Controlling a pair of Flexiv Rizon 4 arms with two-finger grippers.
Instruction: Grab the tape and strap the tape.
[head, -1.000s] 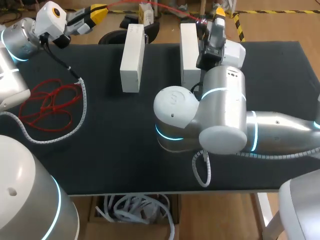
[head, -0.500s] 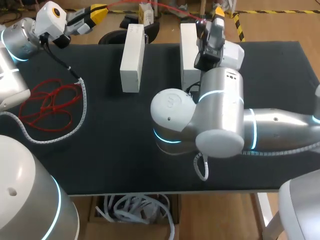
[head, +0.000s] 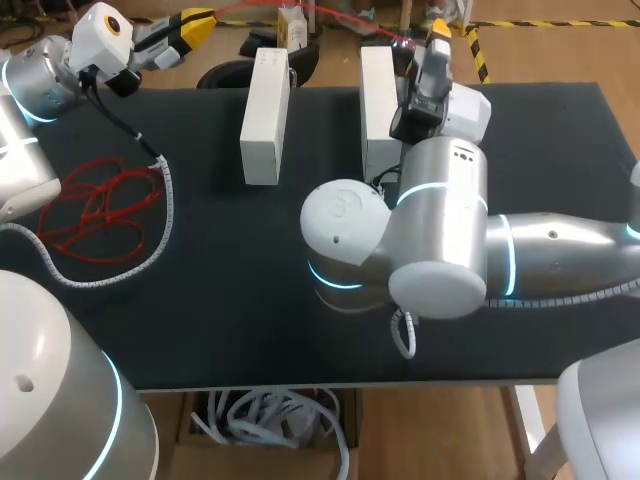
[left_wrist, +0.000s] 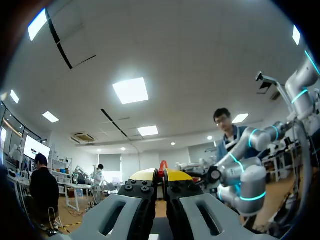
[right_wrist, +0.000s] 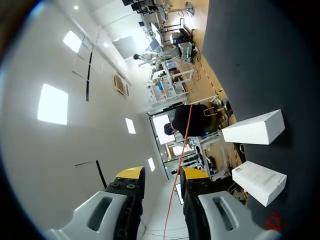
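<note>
My gripper will carry the tape piece's end across, and the red tangle (head: 100, 210) should stay where it is, because black table lies between it and the raised tape piece.
Red tape lies as a loose tangle (head: 95, 212) on the left of the black table, and a separate piece of red tape (head: 300, 10) runs taut over the far edge between my two grippers. My left gripper (head: 198, 22) hangs past the far left corner. In the left wrist view it (left_wrist: 161, 175) is shut on the separate tape piece's red end (left_wrist: 163, 166). My right gripper (head: 437, 28) is raised at the far edge by the right-hand white box. In the right wrist view it (right_wrist: 163, 173) is open, and the red strand (right_wrist: 172, 190) passes through the gap between its fingers.
Two long white boxes (head: 265, 115) (head: 378, 105) lie side by side at the back of the table (head: 560, 150); both show in the right wrist view (right_wrist: 254, 127) (right_wrist: 259, 181). My right arm's bulky elbow (head: 420, 250) covers the table's middle. A white corrugated cable (head: 150, 230) curves around the red tangle.
My right gripper's fingers have come closer together around the strand, and the right arm has shifted slightly to the left. The left arm has not moved.
</note>
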